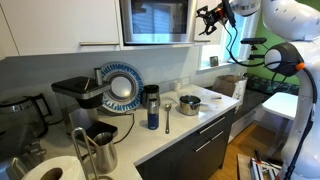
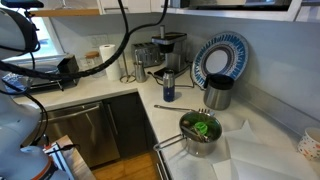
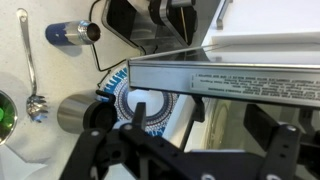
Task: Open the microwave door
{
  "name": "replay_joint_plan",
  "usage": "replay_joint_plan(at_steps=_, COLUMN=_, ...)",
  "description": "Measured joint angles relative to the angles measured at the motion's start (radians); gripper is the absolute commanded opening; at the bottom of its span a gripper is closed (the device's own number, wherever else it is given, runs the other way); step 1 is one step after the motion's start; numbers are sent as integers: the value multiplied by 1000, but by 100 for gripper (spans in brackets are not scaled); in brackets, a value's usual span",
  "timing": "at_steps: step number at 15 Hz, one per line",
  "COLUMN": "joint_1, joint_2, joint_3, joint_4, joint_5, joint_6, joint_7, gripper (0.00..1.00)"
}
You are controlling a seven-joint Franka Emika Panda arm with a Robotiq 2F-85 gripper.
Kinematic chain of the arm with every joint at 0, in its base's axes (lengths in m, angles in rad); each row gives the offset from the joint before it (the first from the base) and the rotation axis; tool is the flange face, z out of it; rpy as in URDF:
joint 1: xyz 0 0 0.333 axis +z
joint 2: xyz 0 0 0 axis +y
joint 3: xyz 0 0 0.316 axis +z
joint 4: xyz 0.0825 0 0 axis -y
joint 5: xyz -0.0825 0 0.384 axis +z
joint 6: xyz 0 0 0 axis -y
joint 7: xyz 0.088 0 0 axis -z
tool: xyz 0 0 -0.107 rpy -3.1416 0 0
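Note:
The microwave door is slightly open with its steel edge [image 3: 240, 82] just beyond my open fingers, so next my gripper pushes the door's inner side [image 3: 240, 128] to swing it wide.
The microwave [image 1: 160, 22] is built in high between white cabinets. Its door [image 1: 155, 20], dark glass in a steel frame, looks flush in that view. My gripper [image 1: 207, 18] hangs in the air just off the oven's right side, at door height. In the wrist view the gripper [image 3: 200, 122] is open, its dark fingers wide apart with nothing between them. A steel edge with a printed label [image 3: 230, 75] runs across just above the fingers. I cannot tell whether the door is ajar. In an exterior view only the oven's underside [image 2: 240, 3] shows, and the gripper is out of view.
Below on the white counter stand a black coffee machine [image 1: 80, 95], a blue patterned plate [image 1: 122, 87], a blue bottle [image 1: 152, 108] and a steel pot [image 1: 189, 104]. White cabinet doors [image 1: 60, 25] flank the oven. A pan with green contents [image 2: 200, 130] sits near the counter's edge.

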Motion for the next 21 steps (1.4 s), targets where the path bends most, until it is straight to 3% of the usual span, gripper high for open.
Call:
replay_joint_plan(at_steps=8, joint_1=-54, joint_2=-13, joint_3=0, joint_4=17, joint_5=132, joint_6=-268, joint_7=-77, gripper=100)
replay_joint_plan(at_steps=13, joint_1=-56, joint_2=-19, joint_3=-4, joint_4=22, joint_5=129, joint_6=-237, joint_7=-76, gripper=100)
replay_joint_plan(at_steps=21, joint_1=-62, joint_2=-7, joint_3=-23, joint_4=35, joint_5=37, joint_6=-65, joint_7=-25, gripper=100)
